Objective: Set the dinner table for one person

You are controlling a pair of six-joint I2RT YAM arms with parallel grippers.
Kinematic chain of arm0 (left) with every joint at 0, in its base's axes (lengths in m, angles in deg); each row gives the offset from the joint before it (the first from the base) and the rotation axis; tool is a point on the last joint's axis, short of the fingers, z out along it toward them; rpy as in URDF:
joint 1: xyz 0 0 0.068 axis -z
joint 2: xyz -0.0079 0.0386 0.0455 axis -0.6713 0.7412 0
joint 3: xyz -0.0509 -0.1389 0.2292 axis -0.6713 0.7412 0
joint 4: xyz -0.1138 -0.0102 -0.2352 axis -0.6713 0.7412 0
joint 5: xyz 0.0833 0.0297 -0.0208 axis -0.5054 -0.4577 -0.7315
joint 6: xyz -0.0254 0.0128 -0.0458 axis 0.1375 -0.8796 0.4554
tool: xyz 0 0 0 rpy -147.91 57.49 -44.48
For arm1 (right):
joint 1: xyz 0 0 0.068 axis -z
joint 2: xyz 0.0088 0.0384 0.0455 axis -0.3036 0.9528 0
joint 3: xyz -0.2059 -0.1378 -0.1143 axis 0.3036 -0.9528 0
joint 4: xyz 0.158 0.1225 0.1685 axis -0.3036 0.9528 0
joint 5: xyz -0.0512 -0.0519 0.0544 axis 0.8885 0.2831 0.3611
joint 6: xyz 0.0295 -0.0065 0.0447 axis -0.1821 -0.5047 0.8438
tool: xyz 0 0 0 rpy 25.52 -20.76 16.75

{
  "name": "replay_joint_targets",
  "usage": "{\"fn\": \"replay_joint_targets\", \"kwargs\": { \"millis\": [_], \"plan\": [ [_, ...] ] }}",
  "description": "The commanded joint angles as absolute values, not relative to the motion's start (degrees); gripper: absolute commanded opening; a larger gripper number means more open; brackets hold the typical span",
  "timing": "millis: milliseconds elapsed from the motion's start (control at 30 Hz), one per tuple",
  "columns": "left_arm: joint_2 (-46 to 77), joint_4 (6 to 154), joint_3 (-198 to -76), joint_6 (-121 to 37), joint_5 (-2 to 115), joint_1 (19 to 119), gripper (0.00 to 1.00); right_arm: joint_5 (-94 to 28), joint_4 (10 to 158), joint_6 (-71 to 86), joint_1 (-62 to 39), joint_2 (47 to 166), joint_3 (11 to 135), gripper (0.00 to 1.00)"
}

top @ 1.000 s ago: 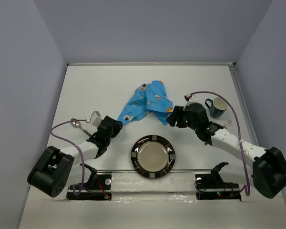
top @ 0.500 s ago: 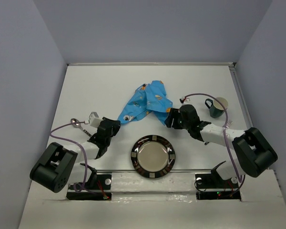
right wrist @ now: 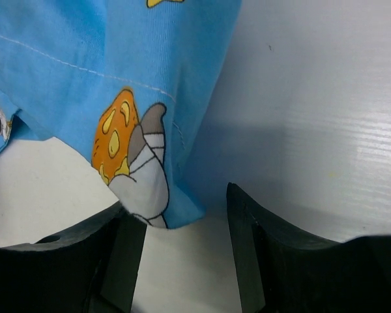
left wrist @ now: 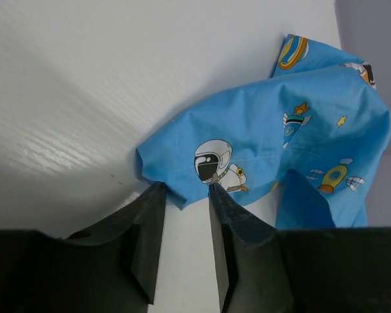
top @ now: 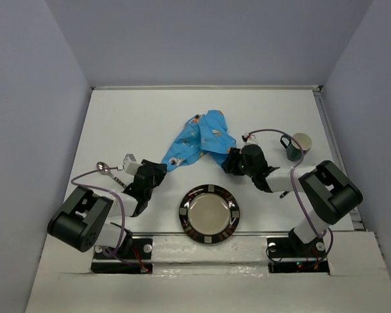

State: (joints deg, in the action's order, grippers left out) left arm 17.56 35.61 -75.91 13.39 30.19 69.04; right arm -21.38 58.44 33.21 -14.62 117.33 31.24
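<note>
The placemat's edge (left wrist: 149, 172) is against the end of my left gripper's finger. I should open that gripper wider around the placemat's near corner (left wrist: 182, 199) and grip it before I spread the placemat out.
The dinner table (top: 137, 117) is a white tabletop. A crumpled blue cartoon-printed placemat (top: 202, 140) lies at its middle. My left gripper (top: 161, 167) is open at the cloth's near left corner; in the left wrist view that corner (left wrist: 182, 189) lies between the fingertips of the gripper (left wrist: 186, 190). My right gripper (top: 230, 160) is open at the cloth's near right corner; in the right wrist view the corner (right wrist: 163, 202) sits between the tips of the gripper (right wrist: 181, 207). A dark-rimmed plate (top: 209, 213) sits near the front, between the arms.
A dark green mug (top: 293, 146) stands at the right, behind the right arm. A spoon (top: 105, 168) lies at the left, beside the left arm. Grey walls enclose the table on three sides.
The right gripper has edged left to the cloth's near right corner, while the left has hardly moved. The right arm has folded in, its elbow swinging left. The cloth, plate and mug have not moved.
</note>
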Motion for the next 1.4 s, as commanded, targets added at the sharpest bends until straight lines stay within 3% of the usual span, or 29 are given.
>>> {"fn": "replay_joint_targets", "kwargs": {
  "millis": [0,133,333,667,800,900,933,1033,1067,1167,1367],
  "plan": [
    [17.5,31.5,-74.5,14.0,29.6,68.6,0.45,-20.8,52.4,33.4,-14.6,119.0,31.2,0.56],
    [17.1,31.9,-73.9,14.0,29.8,68.7,0.49,-20.5,52.0,33.3,-14.6,119.2,30.8,0.52],
    [16.7,33.1,-73.7,13.8,30.2,68.7,0.42,-20.6,51.7,33.4,-14.6,119.0,30.5,0.41],
    [17.9,30.9,-74.6,12.5,30.1,68.6,0.20,-20.4,54.6,32.3,-14.6,117.0,31.5,0.07],
    [18.5,29.7,-75.3,12.0,31.2,68.4,0.13,-18.6,57.4,31.5,-14.6,114.0,31.9,0.01],
    [18.6,30.3,-75.0,12.3,32.1,68.4,0.24,-18.4,58.5,31.1,-14.6,112.9,32.0,0.01],
    [17.9,30.9,-74.6,12.3,32.1,68.4,0.37,-18.3,59.1,31.1,-14.6,112.9,32.1,0.01],
    [14.6,34.4,-73.3,12.1,31.1,68.4,0.62,-18.2,59.2,31.1,-14.6,113.2,31.8,0.01],
    [13.8,34.9,-72.6,12.0,31.2,68.4,0.65,-18.1,59.1,31.3,-14.6,113.3,31.8,0.01],
    [10.1,40.1,-73.0,12.6,31.0,68.4,0.71,-17.7,59.2,31.2,-14.6,113.1,31.7,0.00],
    [10.3,45.6,-76.0,13.1,30.6,68.4,0.68,-17.2,59.7,30.8,-14.6,111.4,31.6,0.00]
  ]
}}
